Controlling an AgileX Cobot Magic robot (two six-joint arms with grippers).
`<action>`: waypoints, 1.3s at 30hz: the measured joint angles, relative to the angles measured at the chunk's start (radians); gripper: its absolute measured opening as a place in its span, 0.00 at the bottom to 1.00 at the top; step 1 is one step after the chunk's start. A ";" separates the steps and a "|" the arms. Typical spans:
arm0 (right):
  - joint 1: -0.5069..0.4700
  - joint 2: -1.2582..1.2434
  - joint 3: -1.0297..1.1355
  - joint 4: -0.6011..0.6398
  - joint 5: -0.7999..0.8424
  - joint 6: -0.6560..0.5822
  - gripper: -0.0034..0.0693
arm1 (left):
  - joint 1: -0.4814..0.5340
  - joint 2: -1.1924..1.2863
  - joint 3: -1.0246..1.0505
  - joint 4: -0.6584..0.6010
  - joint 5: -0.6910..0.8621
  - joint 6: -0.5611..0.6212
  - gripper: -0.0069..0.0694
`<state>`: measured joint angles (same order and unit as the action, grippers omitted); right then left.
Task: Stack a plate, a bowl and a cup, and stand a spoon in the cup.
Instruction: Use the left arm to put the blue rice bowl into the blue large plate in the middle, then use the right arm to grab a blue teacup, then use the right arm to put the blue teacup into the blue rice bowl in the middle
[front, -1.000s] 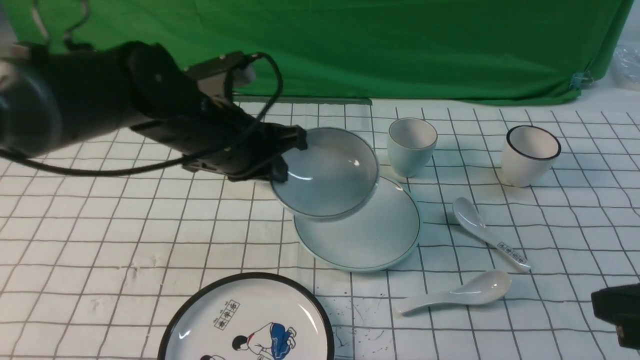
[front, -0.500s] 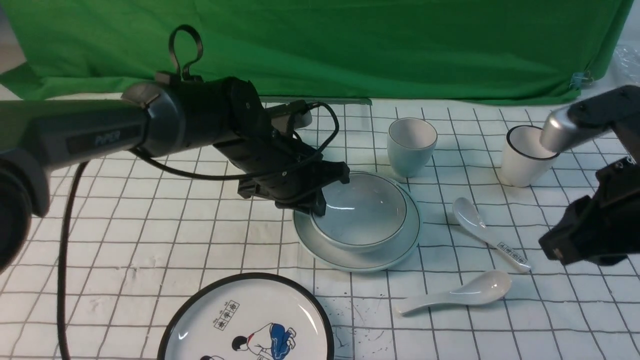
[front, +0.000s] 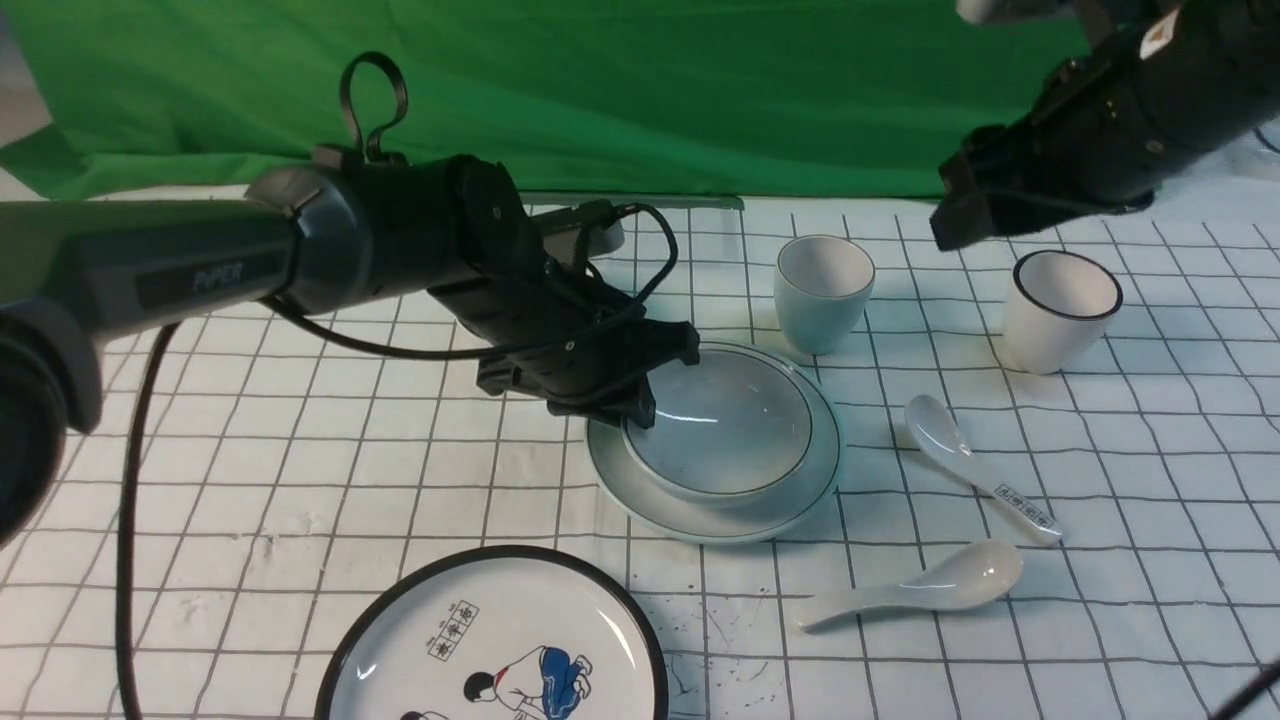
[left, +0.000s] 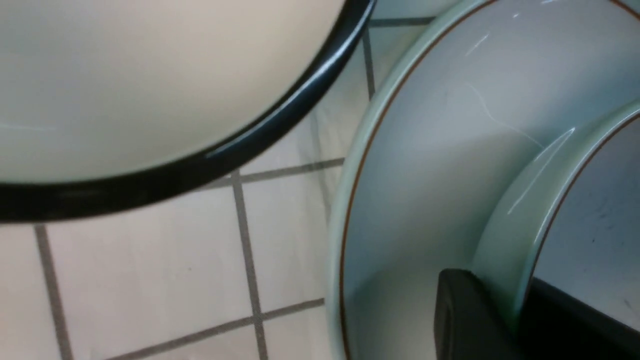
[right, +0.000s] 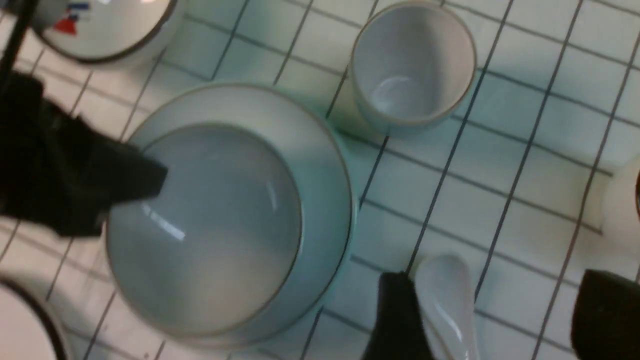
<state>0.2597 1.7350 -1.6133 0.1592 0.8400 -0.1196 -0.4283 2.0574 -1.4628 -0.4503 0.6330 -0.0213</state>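
Observation:
My gripper will lower the pale cup (front: 823, 295). The bowl's wide opening (front: 722, 422) is wider than the cup, so the cup will settle inside with the cup's rim sticking up above.
The pale blue-green bowl (front: 720, 420) sits in the matching plate (front: 800, 480) at mid-table. My left gripper (front: 645, 390) is at the bowl's left rim. In the left wrist view its two black fingers straddle the bowl's wall (left: 525, 200) above the plate (left: 425, 150); whether they still press it does not show. The pale cup (front: 822, 290) stands upright just behind the plate. The plain white spoon (front: 920, 585) lies flat at the front right. My right gripper (front: 958, 205) hangs high behind the cups, open and empty (right: 500, 320), looking down on cup (right: 412, 65) and bowl (right: 210, 220).
A black-rimmed white cup (front: 1060, 310) stands at the right. A spoon with printed characters (front: 975, 465) lies right of the plate. A black-rimmed cartoon plate (front: 495, 640) lies at the front edge. A small dark-rimmed white bowl (right: 100, 25) sits behind the left arm. Green cloth backs the table.
The bowl, held tilted in the air a second ago, has come down and now sits in the plate. My right arm rose from the front right to high at the back, jaws spreading.

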 joint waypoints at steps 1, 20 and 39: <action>-0.008 0.060 -0.061 0.000 0.000 0.009 0.76 | 0.000 0.000 -0.001 0.000 -0.003 0.000 0.34; -0.017 0.575 -0.457 0.017 -0.021 0.050 0.41 | 0.009 -0.179 -0.138 0.230 0.373 0.015 0.18; 0.098 0.349 -0.534 0.009 0.324 -0.013 0.17 | 0.009 -0.668 0.047 0.504 0.422 -0.058 0.09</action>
<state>0.3573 2.0835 -2.1471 0.1682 1.1640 -0.1323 -0.4190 1.3899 -1.4161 0.0542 1.0549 -0.0789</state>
